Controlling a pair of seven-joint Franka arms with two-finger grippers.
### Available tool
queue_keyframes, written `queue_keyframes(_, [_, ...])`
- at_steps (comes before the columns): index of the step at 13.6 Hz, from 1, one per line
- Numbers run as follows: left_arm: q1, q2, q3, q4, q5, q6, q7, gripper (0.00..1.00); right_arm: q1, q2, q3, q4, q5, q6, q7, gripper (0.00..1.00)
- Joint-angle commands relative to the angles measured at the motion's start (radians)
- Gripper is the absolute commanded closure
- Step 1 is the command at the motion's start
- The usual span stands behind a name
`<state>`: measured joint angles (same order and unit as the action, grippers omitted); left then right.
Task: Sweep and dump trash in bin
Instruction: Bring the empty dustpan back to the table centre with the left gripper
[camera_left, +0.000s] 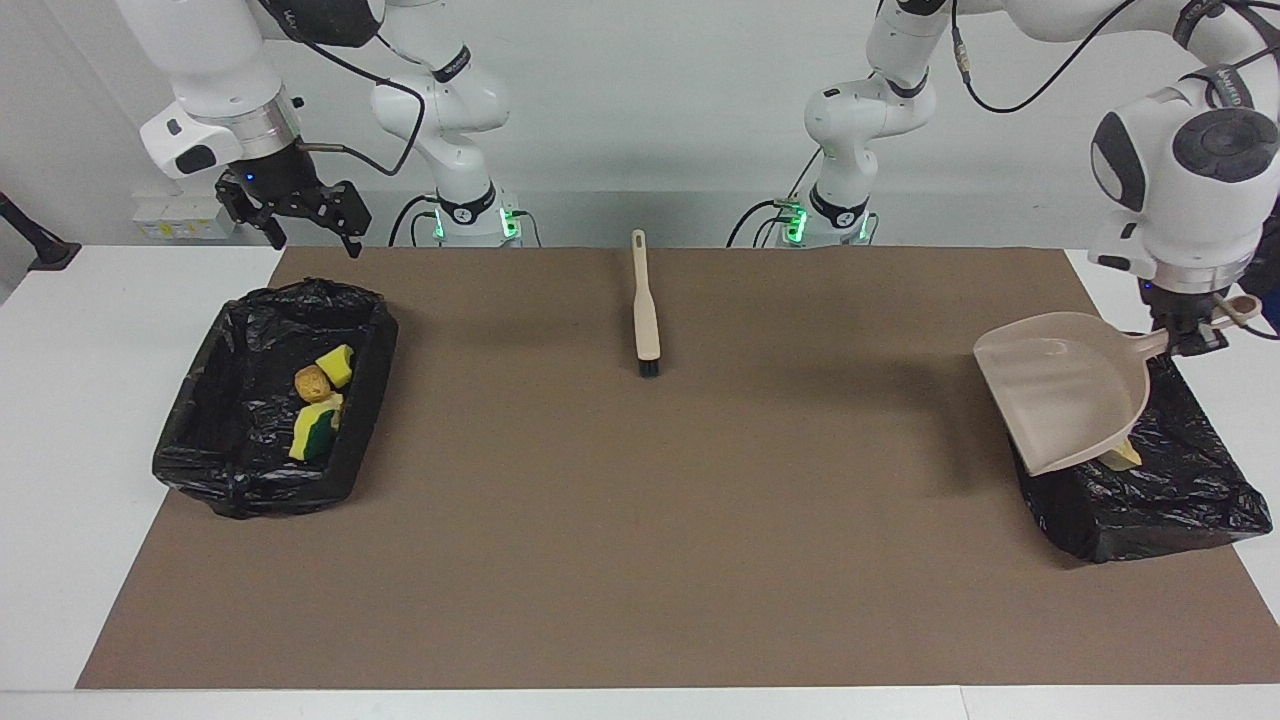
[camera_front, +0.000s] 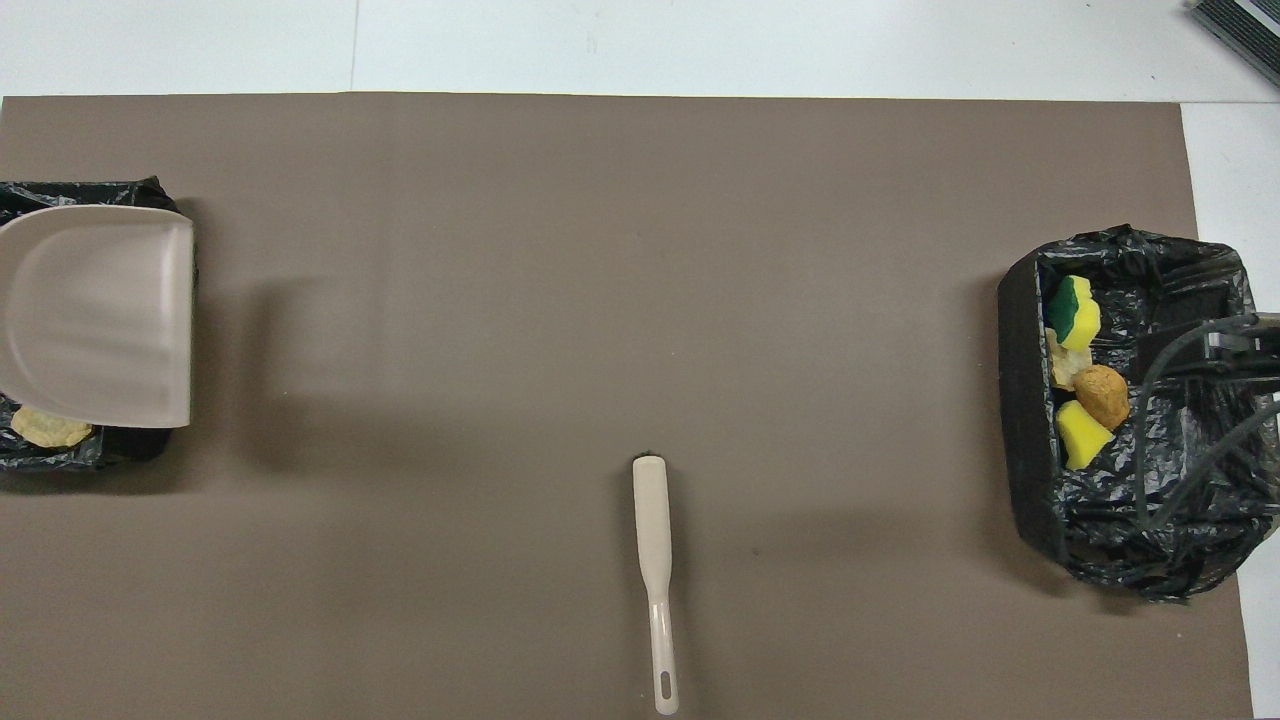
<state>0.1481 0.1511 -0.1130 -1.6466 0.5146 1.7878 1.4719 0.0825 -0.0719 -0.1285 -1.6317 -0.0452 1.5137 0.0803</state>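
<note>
The beige dustpan (camera_front: 102, 318) is empty, and the mat (camera_front: 630, 258) past the brush is clear. My left gripper should go on there until the dustpan is lying flat before it lets go.
My left gripper (camera_left: 1190, 338) is shut on the handle of the beige dustpan (camera_left: 1065, 400), which hangs tilted over the black-lined bin (camera_left: 1180, 490) at the left arm's end. The pan (camera_front: 100, 315) covers most of that bin (camera_front: 150, 445); one tan scrap (camera_front: 45, 428) shows under its edge (camera_left: 1122, 457). The bin at the right arm's end (camera_left: 200, 470) holds a yellow sponge chunk (camera_left: 337, 364), a golden bread piece (camera_left: 311, 381) and a green-and-yellow sponge (camera_left: 315, 430). My right gripper (camera_left: 300, 222) is open and empty, raised over that bin's robot-side edge.
The beige brush (camera_left: 645, 310) lies on the brown mat (camera_left: 640, 520) midway between the bins, near the robots, bristles pointing away from them. It also shows in the overhead view (camera_front: 652, 560). The right arm's cables hang over its bin (camera_front: 1025, 400).
</note>
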Motion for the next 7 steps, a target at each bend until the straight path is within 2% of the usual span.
queue_keyframes(1, [-0.117, -0.038, 0.016, -0.061, -0.099, -0.014, -0.149, 1.00, -0.020, -0.011, -0.008, -0.011, 0.030, 0.002, -0.049, 0.00])
queue_keyframes(4, [-0.224, -0.002, 0.016, -0.067, -0.212, -0.027, -0.391, 1.00, -0.021, -0.011, -0.008, -0.011, 0.030, 0.002, -0.045, 0.00])
queue_keyframes(7, [-0.375, 0.071, 0.016, -0.050, -0.307, 0.022, -0.820, 1.00, -0.020, -0.011, -0.008, -0.008, 0.027, -0.003, -0.048, 0.00])
